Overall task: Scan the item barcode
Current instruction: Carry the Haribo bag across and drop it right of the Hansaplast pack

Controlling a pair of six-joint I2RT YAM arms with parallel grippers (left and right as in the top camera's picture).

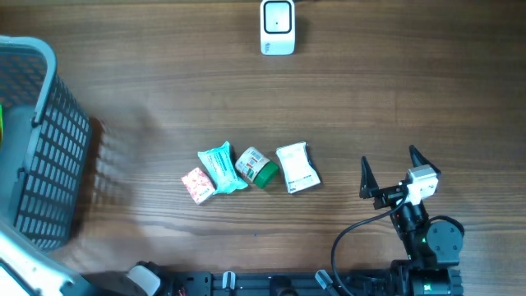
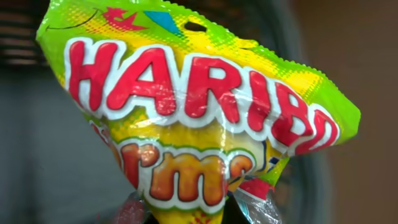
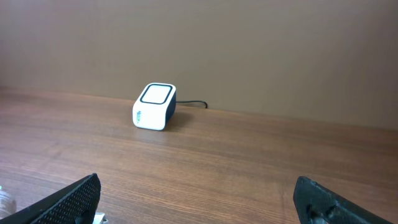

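Note:
Open table (image 1: 334,136) shows beside the white packet (image 1: 297,168) near my right gripper. My left gripper should keep bringing the Haribo bag over and let go of it there.
A yellow-green Haribo candy bag (image 2: 193,106) fills the left wrist view. It is pinched at its lower end by my left gripper (image 2: 193,219), which is shut on it, and its fingers are mostly hidden behind the foil. In the overhead view only a green sliver (image 1: 2,120) shows at the left edge, over the basket. The white barcode scanner (image 1: 278,26) stands at the far middle of the table, and the right wrist view shows the scanner (image 3: 155,106) too. My right gripper (image 1: 389,161) rests open at the near right with nothing between its fingers (image 3: 81,196).
A grey mesh basket (image 1: 49,148) stands at the left. In the middle of the table lie a pink packet (image 1: 197,185), a teal packet (image 1: 222,168), a green-lidded jar (image 1: 256,167) and a white packet (image 1: 297,168). The scanner's cable runs off the far edge.

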